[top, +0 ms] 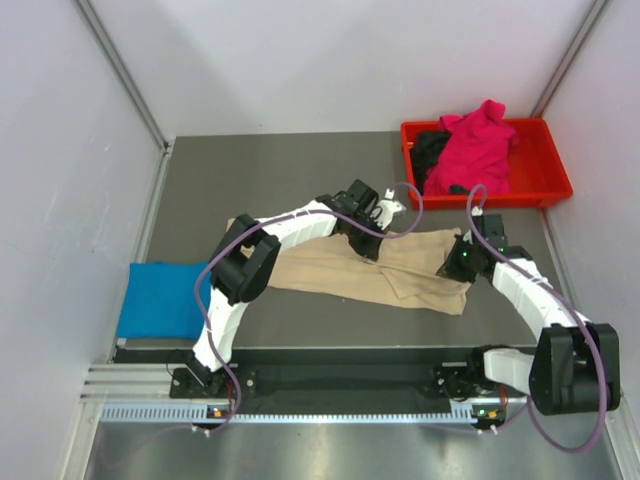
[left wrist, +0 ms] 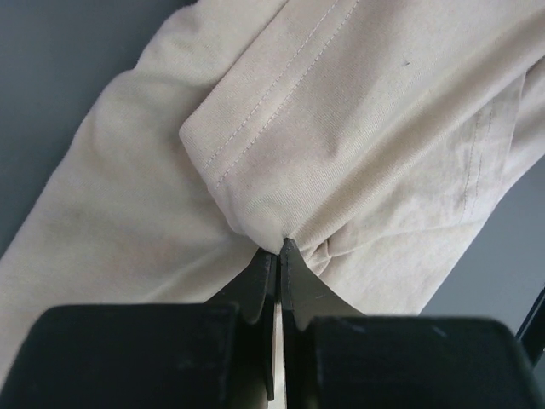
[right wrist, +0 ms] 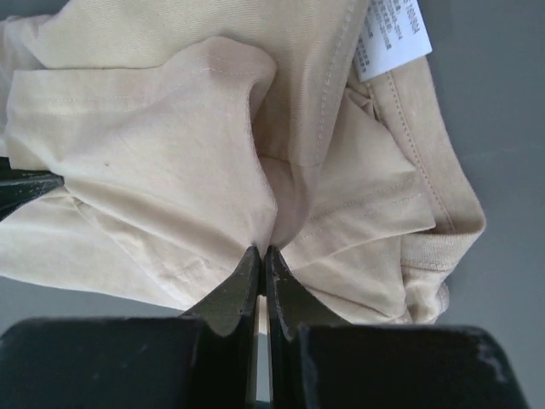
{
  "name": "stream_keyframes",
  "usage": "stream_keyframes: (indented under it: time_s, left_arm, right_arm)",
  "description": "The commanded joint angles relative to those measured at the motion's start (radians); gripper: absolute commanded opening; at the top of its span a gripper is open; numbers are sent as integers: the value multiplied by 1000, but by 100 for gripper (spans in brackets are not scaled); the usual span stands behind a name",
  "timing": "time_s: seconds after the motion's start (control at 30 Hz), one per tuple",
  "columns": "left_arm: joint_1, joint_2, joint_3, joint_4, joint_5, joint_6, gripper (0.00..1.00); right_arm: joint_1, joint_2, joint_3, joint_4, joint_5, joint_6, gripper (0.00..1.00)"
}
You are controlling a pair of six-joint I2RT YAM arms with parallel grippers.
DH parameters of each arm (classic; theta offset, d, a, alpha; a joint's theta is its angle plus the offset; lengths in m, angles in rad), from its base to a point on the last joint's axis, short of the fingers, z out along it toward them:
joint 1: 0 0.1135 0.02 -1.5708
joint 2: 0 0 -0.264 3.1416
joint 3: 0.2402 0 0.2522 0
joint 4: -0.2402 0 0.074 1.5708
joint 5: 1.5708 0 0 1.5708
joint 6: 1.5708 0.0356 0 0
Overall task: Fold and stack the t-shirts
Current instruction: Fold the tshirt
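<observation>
The beige-tan t-shirt's long strip [top: 325, 280] lies crosswise in front of me, so my right gripper should grab its collar end [top: 456, 301] and my left gripper its hem to swing it lengthwise.
The beige-tan t-shirt [top: 400, 268] lies partly folded across the middle of the table. My left gripper [top: 368, 248] is shut on a fold of it [left wrist: 281, 153] near its middle. My right gripper [top: 452, 266] is shut on its cloth [right wrist: 170, 162] at the right end, near the collar and label. The bright blue t-shirt [top: 160, 300] lies folded at the near left. The magenta-pink t-shirt [top: 476, 148] and the black t-shirt [top: 428, 152] lie crumpled in the red tray [top: 548, 170].
The red tray stands at the far right corner. Grey walls close the table on the left, back and right. The arm bases and a rail run along the near edge.
</observation>
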Motion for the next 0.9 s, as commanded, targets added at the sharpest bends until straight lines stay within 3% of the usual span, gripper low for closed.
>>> stream_keyframes:
  time_s: [0.0, 0.13, 0.17, 0.2, 0.27, 0.3, 0.43, 0.47, 0.57, 0.7, 0.87]
  left_arm:
    - [7, -58, 11, -46, 34, 39, 0]
    - [7, -28, 7, -53, 37, 45, 1]
    - [5, -17, 10, -56, 39, 43, 7]
    - [7, -11, 14, -60, 37, 37, 26]
    - [7, -17, 30, -65, 37, 31, 45]
    - [7, -23, 34, -63, 36, 33, 56]
    - [31, -92, 56, -82, 34, 48, 67]
    - [42, -125, 59, -97, 40, 51, 74]
    - [106, -193, 53, -171, 78, 82, 75]
    - [298, -283, -53, -172, 57, 132, 75]
    - [456, -333, -205, -96, -198, 223, 75]
  right_arm:
    - [-11, -26, -21, -52, -11, -18, 0]
    - [-11, 6, -52, -26, -3, -18, 1]
    - [-9, 16, -55, -17, 6, -20, 7]
    - [-9, 26, -58, -8, 38, -20, 14]
    - [-11, 52, -52, -4, 61, -18, 29]
    - [-12, 55, -41, -3, 69, -14, 31]
    - [-11, -18, -6, -32, 99, -3, 42]
    - [-11, -32, 11, -47, 113, -3, 45]
    - [-11, -90, 23, -118, 150, -9, 49]
    - [-14, -158, -18, -170, 204, 31, 59]
    - [-29, -198, -72, -146, 225, 91, 64]
